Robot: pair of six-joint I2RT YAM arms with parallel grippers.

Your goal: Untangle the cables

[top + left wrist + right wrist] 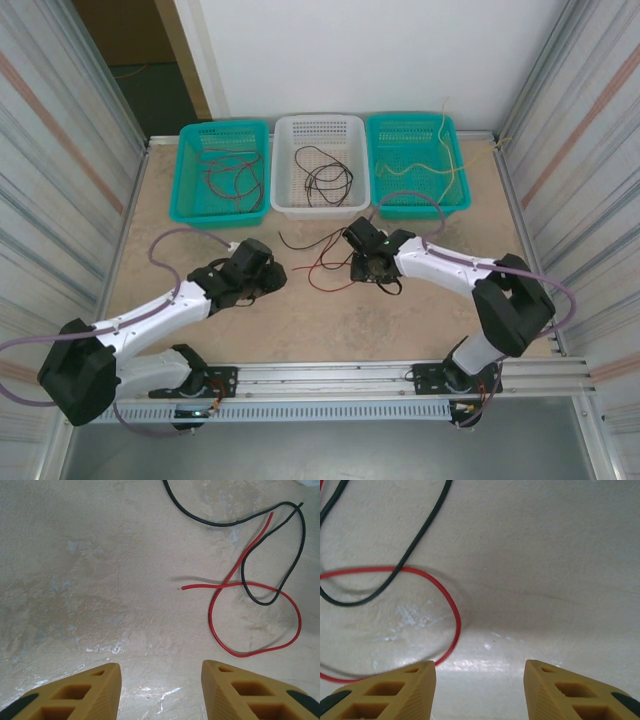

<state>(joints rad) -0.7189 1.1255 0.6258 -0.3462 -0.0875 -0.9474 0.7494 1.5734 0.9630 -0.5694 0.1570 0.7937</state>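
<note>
I should lift the red cable [459, 622] with my right gripper and pass it to my left gripper, because the black cable hooks through the red cable's loop [278, 589].
A red cable [322, 266] and a black cable [303, 241] lie crossed on the table between my two grippers. In the left wrist view the red cable [200, 586] forms a loop ahead and to the right, and the black cable [220, 525] hooks through it. My left gripper [161, 680] is open above bare table, with nothing between its fingers. My right gripper [480, 680] is also open. The red cable [457, 620] curves past its left finger, and the black cable [415, 545] lies further left. From above, the left gripper [275, 278] and right gripper [365, 265] flank the tangle.
Three baskets stand along the back edge. A teal one [190, 205] on the left holds dark and red cables, a white one [320, 208] holds black cables, and a teal one [455, 205] on the right holds yellow cables. Corrugated walls close both sides.
</note>
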